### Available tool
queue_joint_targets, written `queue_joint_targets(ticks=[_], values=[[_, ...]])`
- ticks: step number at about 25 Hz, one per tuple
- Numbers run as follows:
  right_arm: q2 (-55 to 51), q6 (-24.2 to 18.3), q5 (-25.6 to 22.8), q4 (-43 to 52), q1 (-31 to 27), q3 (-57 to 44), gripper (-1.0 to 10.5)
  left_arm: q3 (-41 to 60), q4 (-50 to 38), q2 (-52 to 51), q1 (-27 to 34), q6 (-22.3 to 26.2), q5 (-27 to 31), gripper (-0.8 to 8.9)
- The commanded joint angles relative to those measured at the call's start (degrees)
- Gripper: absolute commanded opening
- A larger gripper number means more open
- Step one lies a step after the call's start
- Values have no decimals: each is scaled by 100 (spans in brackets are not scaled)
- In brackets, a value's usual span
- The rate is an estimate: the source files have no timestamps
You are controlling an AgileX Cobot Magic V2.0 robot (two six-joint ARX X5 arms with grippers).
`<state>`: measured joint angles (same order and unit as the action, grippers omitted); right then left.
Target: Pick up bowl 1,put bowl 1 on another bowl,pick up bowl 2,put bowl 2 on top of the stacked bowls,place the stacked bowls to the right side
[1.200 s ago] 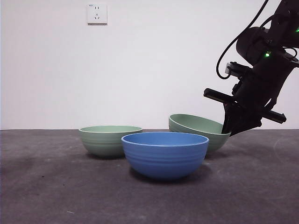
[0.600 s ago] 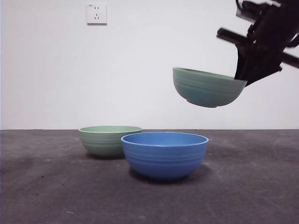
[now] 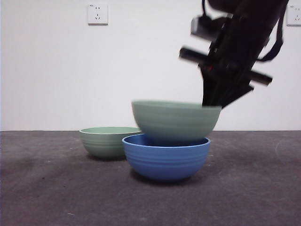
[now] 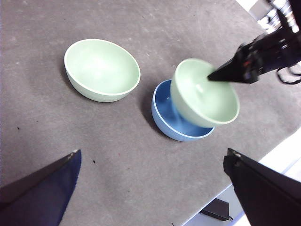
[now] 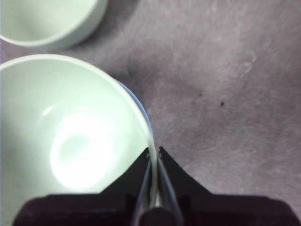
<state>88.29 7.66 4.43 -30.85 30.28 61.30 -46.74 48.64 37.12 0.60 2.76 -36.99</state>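
I expect the second pale green bowl (image 3: 107, 142) to nest only partway, its rim sticking up, when I stack it, since the held green bowl's rim (image 3: 176, 104) looks equally wide.
My right gripper (image 3: 211, 104) is shut on the rim of a pale green bowl (image 3: 175, 121) and holds it partly inside the blue ridged bowl (image 3: 165, 158). In the right wrist view the jaws pinch the green bowl's (image 5: 70, 141) rim at the gripper (image 5: 154, 153), with a sliver of the blue bowl's rim (image 5: 142, 109) showing beyond. The left wrist view shows the held green bowl (image 4: 207, 96) tilted over the blue bowl (image 4: 170, 121). A second pale green bowl (image 3: 110, 141) rests on the table to the left. My left gripper (image 4: 150, 162) hangs open high above the table.
The dark grey table (image 3: 56, 193) stretches left, right and in front of the bowls. A white wall with a power socket (image 3: 97, 14) stands behind. The table's edge (image 4: 263, 160) shows in the left wrist view.
The right gripper lifted the green bowl off the table on the right, carried it leftward and lowered it onto the blue bowl. The other green bowl stayed put.
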Motion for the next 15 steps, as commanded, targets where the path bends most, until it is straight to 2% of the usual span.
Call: queue_joint_targets(ticks=[1, 11, 15], values=[[254, -26, -28, 186, 101, -17, -12, -13, -11, -2, 7, 4, -11, 633], [529, -26, -24, 232, 179, -17, 15, -13, -24, 17, 7, 7, -4, 633], [529, -22, 15, 210, 179, -17, 243, -13, -57, 162, 7, 7, -4, 633]])
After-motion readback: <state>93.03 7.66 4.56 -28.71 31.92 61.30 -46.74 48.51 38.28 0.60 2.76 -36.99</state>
